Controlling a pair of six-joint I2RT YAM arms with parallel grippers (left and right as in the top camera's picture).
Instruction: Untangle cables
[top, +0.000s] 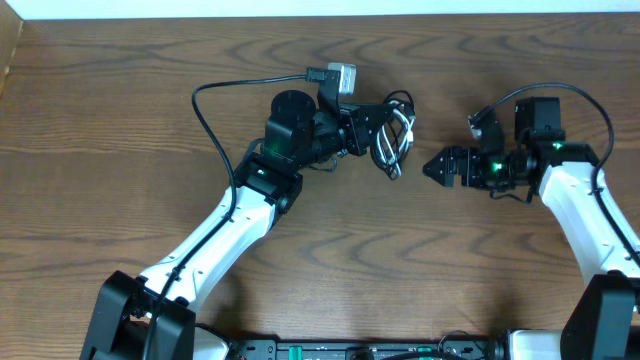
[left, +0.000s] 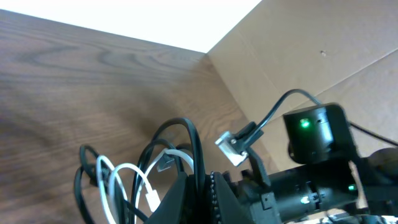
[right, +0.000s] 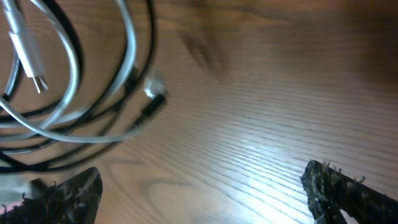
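I should keep moving my right gripper inward and close it on a black loop (top: 383, 166), because my left gripper is holding a piece of black cable (left: 198, 146) and the way to the cable loops is open.
The cables (top: 397, 135), one black and one white, hang in a small tangle of loops from my left gripper, above the table. My left gripper (top: 385, 137) is shut on a black strand at the tangle's left side. In the left wrist view the jaws (left: 203, 183) pinch that black cable (left: 186, 134), with white cable loops (left: 124, 177) and a white plug just to their left. My right gripper (top: 432, 166) stands wide open just right of the tangle, holding nothing. The right wrist view shows its fingertips (right: 65, 196) far apart over bare wood, with the white cable (right: 74, 74) and a black plug (right: 151, 111) ahead at upper left.
A thick black arm cable (top: 205, 105) arcs from the left arm to the grey wrist camera (top: 341, 77) on the left gripper. A cardboard box edge (top: 8, 50) sits at the far left. The table's back edge meets a white strip (top: 300, 6).
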